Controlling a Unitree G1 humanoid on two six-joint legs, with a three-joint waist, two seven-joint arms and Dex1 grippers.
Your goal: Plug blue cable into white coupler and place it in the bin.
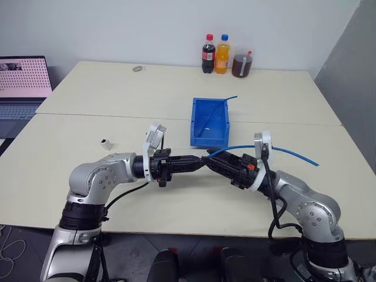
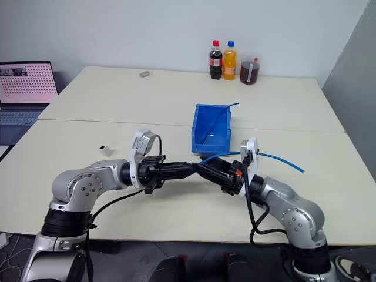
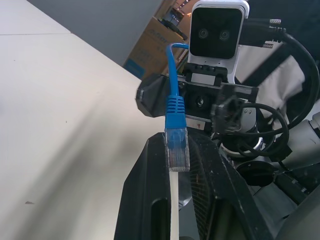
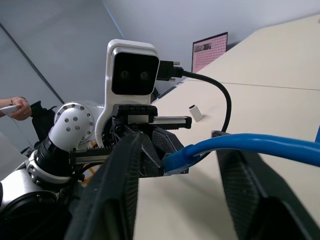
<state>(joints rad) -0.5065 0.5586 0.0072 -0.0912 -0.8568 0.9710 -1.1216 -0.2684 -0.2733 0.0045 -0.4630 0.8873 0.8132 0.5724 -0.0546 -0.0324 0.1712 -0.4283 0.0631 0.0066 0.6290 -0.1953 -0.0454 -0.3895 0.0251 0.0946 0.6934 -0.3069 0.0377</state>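
I expect the cable's tail (image 1: 316, 164) to stick out over the bin's rim when I place the cable inside, because the blue cable's bow (image 1: 238, 147) is wider than the bin.
The blue cable (image 1: 294, 154) hangs above the table in front of the bin (image 1: 210, 121), trailing off to the right. My left gripper (image 1: 198, 160) is shut on the cable's clear plug (image 3: 177, 147), which stands between its fingers. My right gripper (image 1: 211, 161) meets it tip to tip. Its fingers (image 4: 125, 165) stand apart on either side of the cable (image 4: 250, 145), just behind the plug. The white coupler (image 1: 106, 143) lies on the table to the left, apart from both grippers.
A thin darker blue cable (image 1: 230, 98) sticks out of the bin. Two bottles (image 1: 215, 54) and a jar (image 1: 242, 63) stand at the table's back edge. A small grey item (image 1: 138, 68) lies at the back left. A laptop (image 1: 20, 88) sits far left. A person's hand (image 4: 15, 107) shows beyond.
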